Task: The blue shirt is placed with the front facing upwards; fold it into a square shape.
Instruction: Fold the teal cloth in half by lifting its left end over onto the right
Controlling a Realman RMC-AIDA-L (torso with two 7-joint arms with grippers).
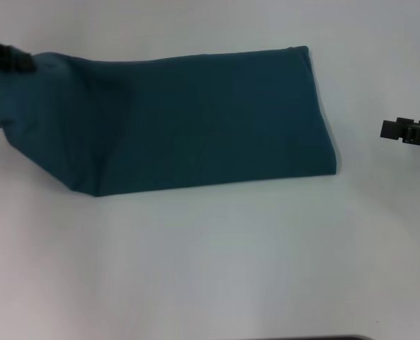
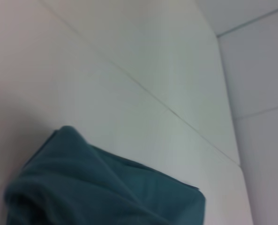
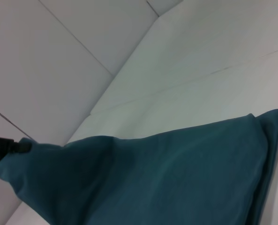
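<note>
My left gripper is holding the shirt's raised end [image 1: 43, 117], which hangs bunched and slanted from it. I should lift that end higher and pull it back straight before I fold it over.
The blue shirt [image 1: 195, 120] lies on the white table as a long teal band folded lengthwise, with no letters showing. Its right end lies flat with a folded edge. Its left end is raised off the table and hangs from my left gripper [image 1: 15, 60] at the far left, which is shut on that end. The left wrist view shows the bunched cloth [image 2: 101, 187] close below the camera. My right gripper [image 1: 385, 129] hovers at the right edge, apart from the shirt's right end. In the right wrist view the shirt [image 3: 167, 183] fills the lower part, and the left gripper [image 3: 10, 147] holds its far corner.
The white table [image 1: 217, 255] is bare in front of the shirt. A seam in the table top [image 2: 143, 89] runs behind the cloth. A dark edge [image 1: 323, 338] shows at the very front.
</note>
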